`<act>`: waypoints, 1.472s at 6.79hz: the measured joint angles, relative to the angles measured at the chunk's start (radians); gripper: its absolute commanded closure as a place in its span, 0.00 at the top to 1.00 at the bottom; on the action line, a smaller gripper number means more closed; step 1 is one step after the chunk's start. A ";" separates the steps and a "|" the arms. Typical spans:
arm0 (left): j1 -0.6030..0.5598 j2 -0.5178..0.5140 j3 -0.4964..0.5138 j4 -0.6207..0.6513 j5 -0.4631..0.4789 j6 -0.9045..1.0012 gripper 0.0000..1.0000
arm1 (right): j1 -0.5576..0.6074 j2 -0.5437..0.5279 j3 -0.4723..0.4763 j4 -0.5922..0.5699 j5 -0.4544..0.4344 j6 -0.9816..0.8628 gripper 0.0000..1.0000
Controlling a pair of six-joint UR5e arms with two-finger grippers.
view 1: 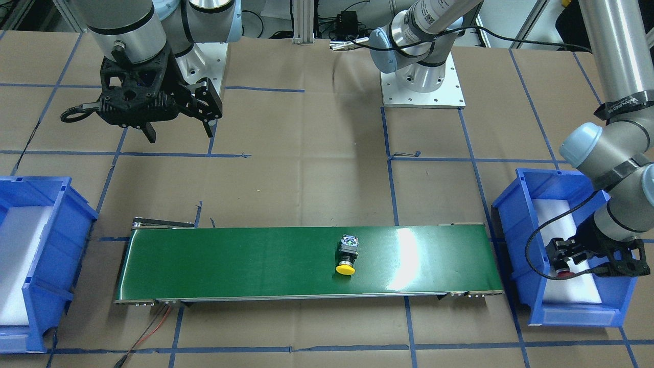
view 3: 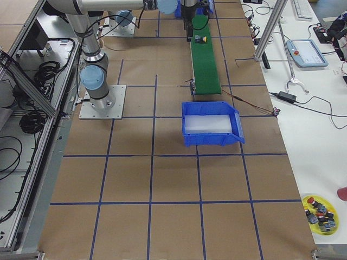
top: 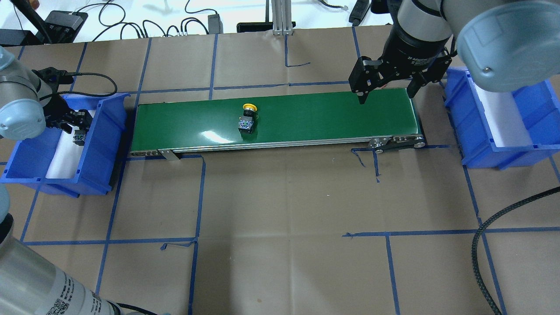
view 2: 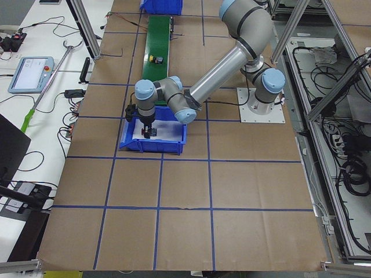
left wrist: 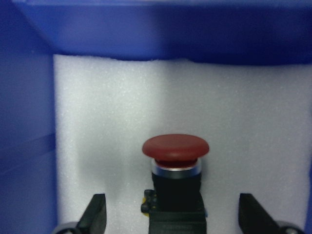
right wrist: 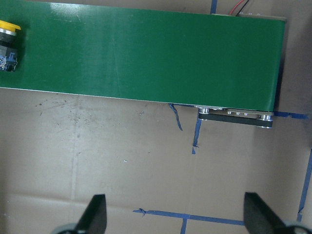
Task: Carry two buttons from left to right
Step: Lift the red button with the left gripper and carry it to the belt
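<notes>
The yellow button lies halfway along the green conveyor belt, away from both grippers, so I expect the red button to travel along when the robot puts it down there.
The yellow button lies on its side on the green conveyor belt, a little toward the robot's left of the middle; it also shows in the overhead view and at the right wrist view's left edge. The red button lies on white foam inside the left blue bin. My left gripper is low in that bin, open, its fingers on either side of the red button and apart from it. My right gripper is open and empty, hovering over the floor beside the belt, near its right end.
The right blue bin with white foam stands beyond the belt's right end. Red and black wires run from the conveyor's corner. A yellow dish of spare parts sits far off at the table corner.
</notes>
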 measured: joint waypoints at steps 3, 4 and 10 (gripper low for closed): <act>0.006 0.003 0.003 -0.011 -0.022 0.000 0.00 | 0.000 -0.001 0.000 0.000 0.001 0.000 1.00; 0.008 0.015 0.013 -0.036 -0.022 0.000 0.00 | 0.000 0.000 -0.001 -0.001 0.001 0.000 1.00; 0.003 0.196 0.180 -0.469 -0.012 0.002 0.00 | 0.000 0.000 -0.003 -0.001 0.001 0.000 1.00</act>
